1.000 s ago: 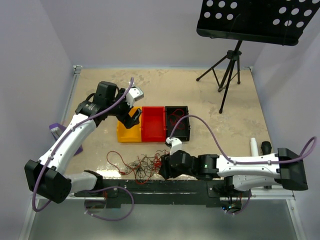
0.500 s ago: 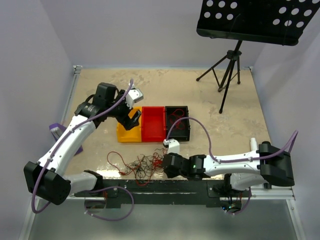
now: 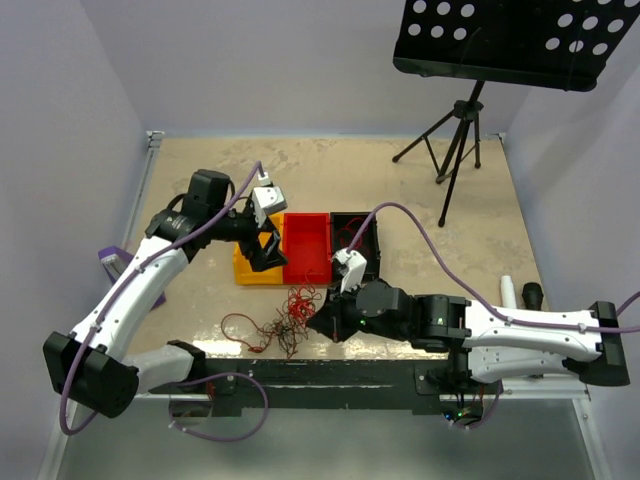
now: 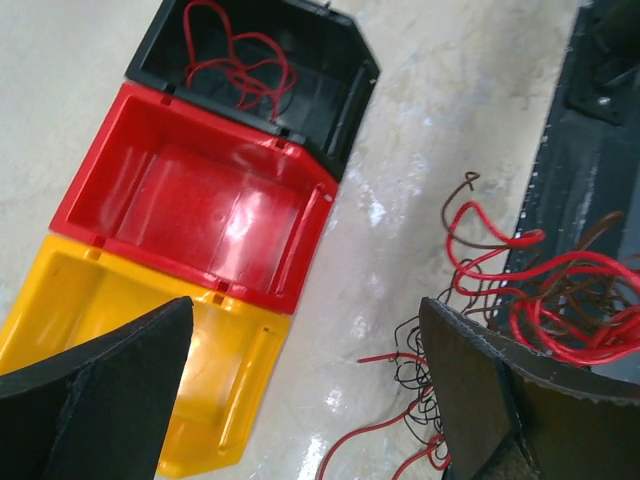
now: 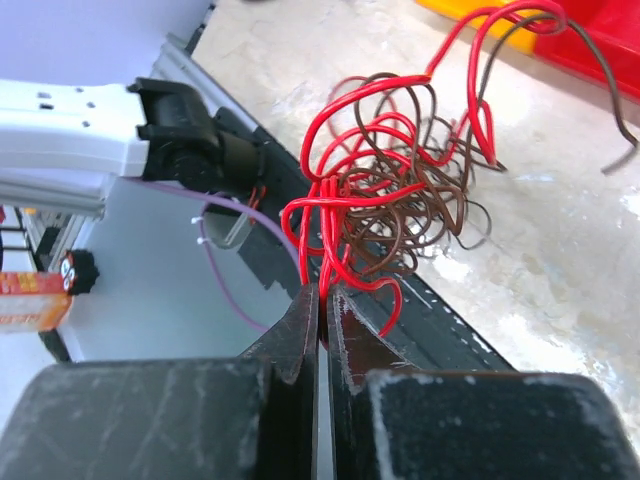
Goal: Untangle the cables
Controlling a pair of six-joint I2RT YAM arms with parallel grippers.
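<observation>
Dark brown cables (image 5: 425, 205) hang tangled with the red strands of cable at my right gripper, so my left gripper should grip a red piece of cable (image 4: 560, 268) and pull it up.
A tangle of thin red and dark brown cables (image 3: 285, 325) lies near the table's front edge, also in the left wrist view (image 4: 545, 290). My right gripper (image 3: 326, 322) (image 5: 320, 292) is shut on a few red strands. The curly bundle (image 5: 400, 195) hangs from its tips, above the table. My left gripper (image 3: 262, 250) (image 4: 300, 400) stands open above the yellow bin (image 3: 248, 270) (image 4: 120, 340), with nothing between its fingers (image 4: 95, 400). A red cable (image 4: 235, 60) lies coiled in the black bin (image 3: 370, 262).
A red bin (image 3: 306, 250) (image 4: 200, 210) sits between the yellow and black ones. A black rail (image 3: 330, 375) runs along the near edge. A tripod music stand (image 3: 455, 150) stands at the back right. A white tube (image 3: 507, 290) lies at the right.
My right gripper has shut on red strands and lifted toward the bins, drawing the tangle with it. My left gripper, still open, has shifted slightly nearer.
</observation>
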